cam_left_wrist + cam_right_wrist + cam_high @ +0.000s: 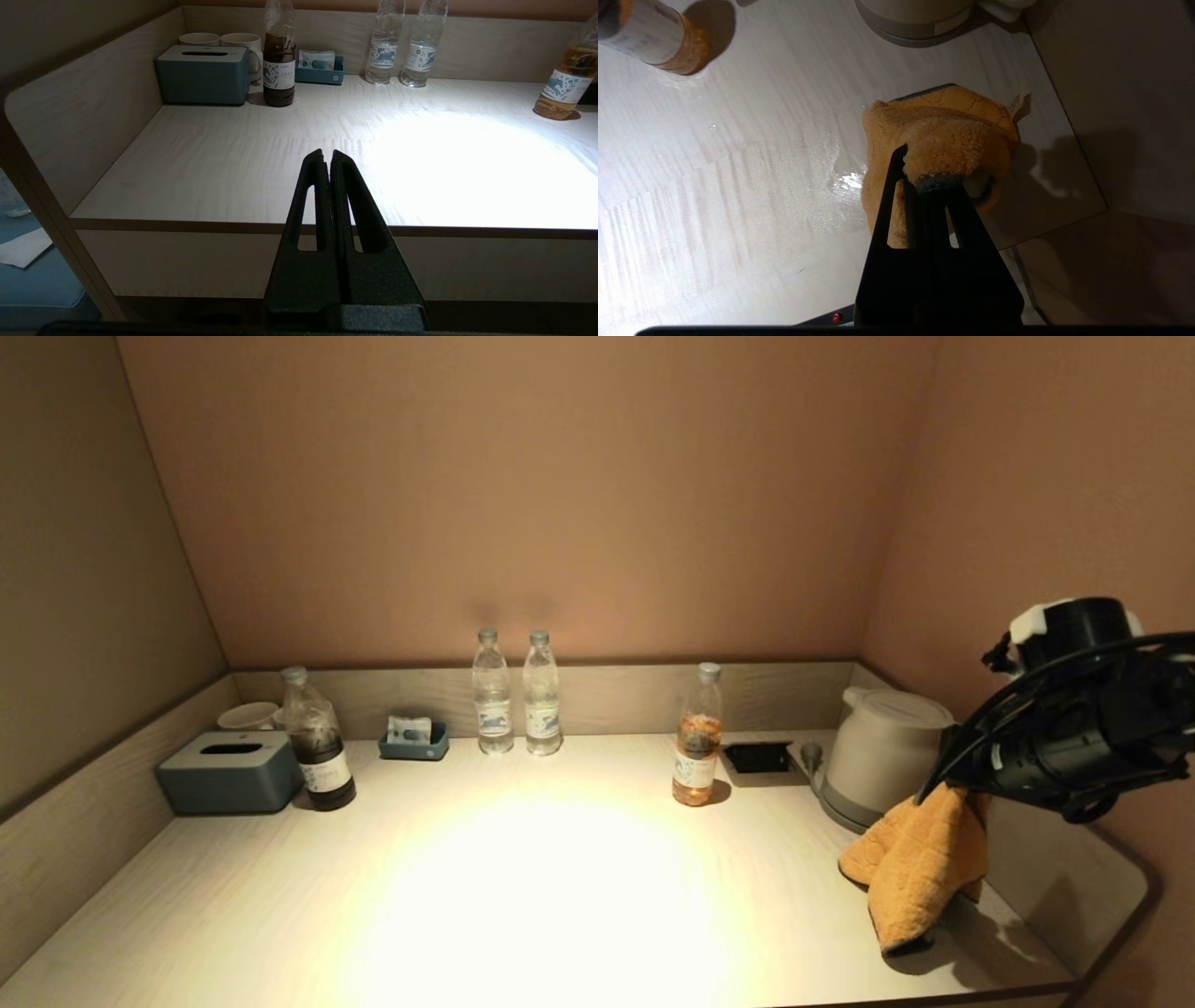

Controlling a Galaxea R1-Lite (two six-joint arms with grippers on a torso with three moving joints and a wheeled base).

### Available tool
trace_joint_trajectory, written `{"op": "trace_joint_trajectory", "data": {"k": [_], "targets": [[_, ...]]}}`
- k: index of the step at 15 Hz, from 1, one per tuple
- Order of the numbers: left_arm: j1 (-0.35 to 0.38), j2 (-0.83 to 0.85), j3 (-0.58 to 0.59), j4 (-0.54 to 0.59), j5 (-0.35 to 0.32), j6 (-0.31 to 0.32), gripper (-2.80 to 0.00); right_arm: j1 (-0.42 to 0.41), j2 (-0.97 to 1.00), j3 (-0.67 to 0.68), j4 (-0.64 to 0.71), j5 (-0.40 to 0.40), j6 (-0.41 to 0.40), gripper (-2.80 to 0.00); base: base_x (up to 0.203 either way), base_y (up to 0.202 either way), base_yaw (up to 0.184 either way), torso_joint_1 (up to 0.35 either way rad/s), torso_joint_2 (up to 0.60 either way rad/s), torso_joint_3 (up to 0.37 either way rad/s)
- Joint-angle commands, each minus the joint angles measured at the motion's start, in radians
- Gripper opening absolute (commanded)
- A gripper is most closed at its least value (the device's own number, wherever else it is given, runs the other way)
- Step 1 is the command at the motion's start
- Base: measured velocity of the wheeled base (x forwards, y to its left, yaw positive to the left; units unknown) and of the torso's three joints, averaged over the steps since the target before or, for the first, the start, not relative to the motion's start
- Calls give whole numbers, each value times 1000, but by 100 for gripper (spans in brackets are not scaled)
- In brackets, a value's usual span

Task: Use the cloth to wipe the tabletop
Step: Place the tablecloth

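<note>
The orange cloth (pixel 920 872) is hanging over the open corner of the tabletop (pixel 949 958) in front of the kettle. My right gripper should continue going down until the cloth lies there, and then let go.
The orange fuzzy cloth (pixel 920 859) hangs bunched from my right gripper (pixel 952 786) over the right front corner of the pale wood-grain tabletop (pixel 523 877). Its lower end reaches down to about the surface; I cannot tell whether it touches. In the right wrist view the gripper (pixel 924 172) is shut on a fold of the cloth (pixel 943 135), grey-blue edge at the fingertips, above the tabletop (pixel 714 186). My left gripper (pixel 328 156) is shut and empty, parked in front of the tabletop's (pixel 233 163) front edge, out of the head view.
A white kettle (pixel 882 756) stands just behind the cloth, with a socket panel (pixel 758 758) and an amber bottle (pixel 696 747) beside it. Two water bottles (pixel 492 695) stand at the back. A dark bottle (pixel 317 742), blue-grey tissue box (pixel 229 770) and small tray (pixel 414 739) sit at the left.
</note>
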Motion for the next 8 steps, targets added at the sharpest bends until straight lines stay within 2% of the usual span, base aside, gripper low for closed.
{"op": "trace_joint_trajectory", "data": {"k": [1, 8], "targets": [[0, 0, 0, -1, 0, -1, -280, -10, 44, 29, -36, -6, 2, -280, 0, 0, 0, 0, 0, 0], [0, 0, 0, -1, 0, -1, -280, -52, 219, 18, -96, -25, 12, -280, 0, 0, 0, 0, 0, 0]]}}
